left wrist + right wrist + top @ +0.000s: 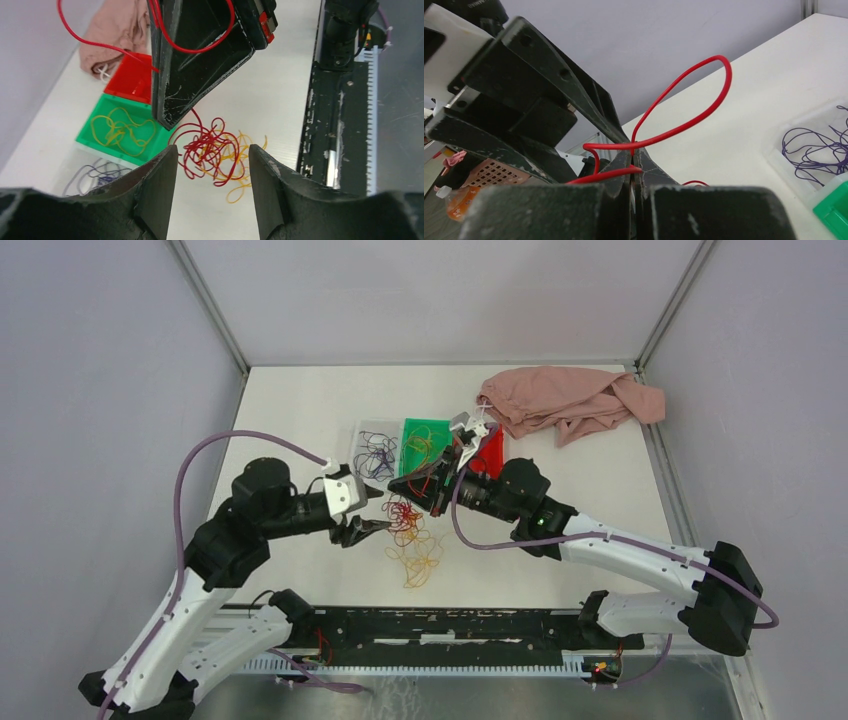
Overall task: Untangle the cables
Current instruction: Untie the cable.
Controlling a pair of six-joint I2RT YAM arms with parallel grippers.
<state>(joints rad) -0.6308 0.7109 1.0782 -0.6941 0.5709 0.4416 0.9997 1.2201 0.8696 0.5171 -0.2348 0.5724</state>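
The red cable is in my right gripper above the still-knotted tangle (405, 519). Next, my left gripper takes the cable (197, 117) below it so that my right gripper is free to reach the loops.
A tangle of red and yellow-orange cables (408, 532) hangs from my right gripper over the white table between the two arms. My left gripper (372, 528) hovers just left of it. In the left wrist view the left gripper (212, 150) is open, nothing sits between its fingers (167, 175), and the tangle (215, 152) hangs just beyond the tips. My right gripper (402, 485) hangs above the tangle and is shut on a red cable (704, 97). That cable loops up from the closed tips of the right gripper (632, 152) and trails down to the tangle.
Three small bins stand behind the tangle: a clear one (362, 435) with purple cables (376, 456), a green one (440, 425) with yellow cables (420, 445), and a red one (490, 453). A pink cloth (570, 400) lies at the back right. A black rail (450, 625) runs along the near edge.
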